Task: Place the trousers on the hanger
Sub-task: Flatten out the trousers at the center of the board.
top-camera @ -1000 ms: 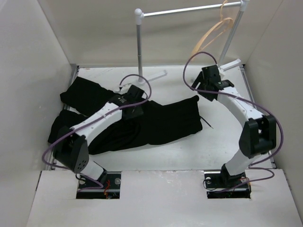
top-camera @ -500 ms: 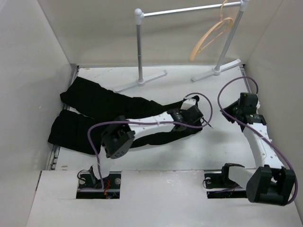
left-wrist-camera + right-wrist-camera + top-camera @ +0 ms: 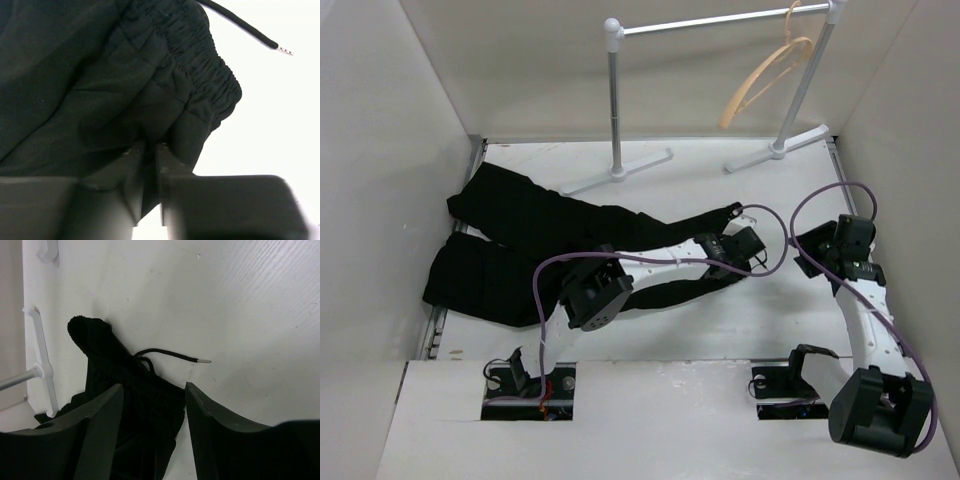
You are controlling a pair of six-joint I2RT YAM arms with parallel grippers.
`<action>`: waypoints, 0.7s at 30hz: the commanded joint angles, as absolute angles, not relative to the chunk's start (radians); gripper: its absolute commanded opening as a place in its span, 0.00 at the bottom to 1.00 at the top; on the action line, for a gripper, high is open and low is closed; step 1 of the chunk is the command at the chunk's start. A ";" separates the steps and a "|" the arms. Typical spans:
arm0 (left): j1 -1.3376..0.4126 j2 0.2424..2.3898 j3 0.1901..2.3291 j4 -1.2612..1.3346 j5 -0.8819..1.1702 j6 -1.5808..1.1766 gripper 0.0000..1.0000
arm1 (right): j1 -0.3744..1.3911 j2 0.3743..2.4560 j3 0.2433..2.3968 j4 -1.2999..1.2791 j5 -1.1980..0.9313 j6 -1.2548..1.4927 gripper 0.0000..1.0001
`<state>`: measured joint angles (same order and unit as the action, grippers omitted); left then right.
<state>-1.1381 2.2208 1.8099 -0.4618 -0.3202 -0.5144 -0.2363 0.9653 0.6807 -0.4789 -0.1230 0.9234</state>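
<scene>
Next, my right gripper takes the elastic edge (image 3: 136,377) and pulls the trousers straight, because my left gripper is reaching far across the trousers to a fold (image 3: 150,134) below the waistband.
The black trousers (image 3: 520,245) lie across the left and middle of the table, waistband to the right. My left gripper (image 3: 745,247) reaches across them and is shut on a fold of fabric just below the elastic waistband (image 3: 200,70); in the left wrist view the gripper (image 3: 149,152) has cloth pinched between its jaws. My right gripper (image 3: 825,245) is open just right of the waistband. In the right wrist view the right gripper (image 3: 152,392) has nothing (image 3: 130,385) between its jaws; the waistband lies beyond them, untouched. The tan hanger (image 3: 765,75) hangs on the rack at the back right.
The white tubular rack (image 3: 615,100) stands at the back with two flat feet; one foot shows in the right wrist view (image 3: 42,370). A black drawstring with a metal tip (image 3: 172,356) lies on the table by the waistband. White walls close in both sides.
My left arm swung right from the middle of the trousers to the waistband and shut on it. My right arm drew back from the rack to beside the waistband.
</scene>
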 commanded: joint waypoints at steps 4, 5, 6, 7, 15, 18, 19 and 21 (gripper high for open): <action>-1.128 2.033 1.637 -0.410 -0.330 -0.578 0.00 | -0.214 0.995 0.683 -0.393 -0.132 0.930 0.65; -1.127 1.967 1.582 -0.384 -0.347 -0.598 0.00 | -0.196 1.006 0.687 -0.388 -0.129 0.925 0.68; -1.127 1.904 1.533 -0.362 -0.362 -0.615 0.00 | -0.171 1.023 0.692 -0.379 -0.126 0.919 0.70; -1.127 1.843 1.485 -0.341 -0.373 -0.633 0.00 | -0.142 1.047 0.699 -0.370 -0.123 0.905 0.72; -1.108 1.525 1.154 -0.279 -0.403 -0.816 0.00 | 0.051 1.199 0.699 -0.321 -0.089 0.878 0.44; -1.062 1.430 1.051 -0.256 -0.397 -0.896 0.00 | 0.152 1.265 0.710 -0.318 -0.092 0.845 0.32; -1.046 1.405 1.023 -0.244 -0.381 -0.914 0.00 | 0.183 1.287 0.715 -0.311 -0.083 0.838 0.32; -1.007 1.367 0.974 -0.232 -0.351 -0.952 0.00 | 0.220 1.322 0.727 -0.284 -0.071 0.827 0.37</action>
